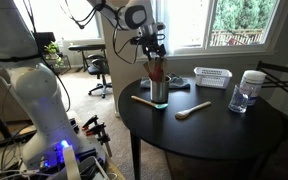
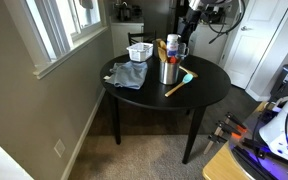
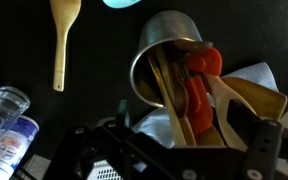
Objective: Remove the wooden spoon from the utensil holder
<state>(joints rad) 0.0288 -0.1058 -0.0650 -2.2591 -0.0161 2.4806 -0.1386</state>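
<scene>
The pale wooden spoon's head (image 3: 222, 94) is close to one finger while my gripper's fingers straddle several utensils (image 3: 190, 108), so next I move over and center on that head before I close.
The shiny metal utensil holder (image 1: 159, 92) stands upright near the middle of the round black table; it also shows in an exterior view (image 2: 168, 73) and in the wrist view (image 3: 162, 55). It holds several wooden utensils and a red spatula (image 3: 197, 85). A slim pale wooden spoon handle (image 3: 170, 105) rises from it among them. My gripper (image 1: 154, 48) hangs just above the utensil tops, also seen in an exterior view (image 2: 182, 42). In the wrist view my gripper (image 3: 174, 150) has its fingers spread on either side of the utensil ends, holding nothing.
One loose wooden spoon lies on the table (image 1: 214, 125), on one side (image 1: 192, 109) of the holder. A white mesh basket (image 1: 212, 77), a clear jar (image 1: 248, 92) and a blue-grey cloth (image 2: 129, 75) sit nearby. A teal utensil (image 2: 187, 76) lies by the holder.
</scene>
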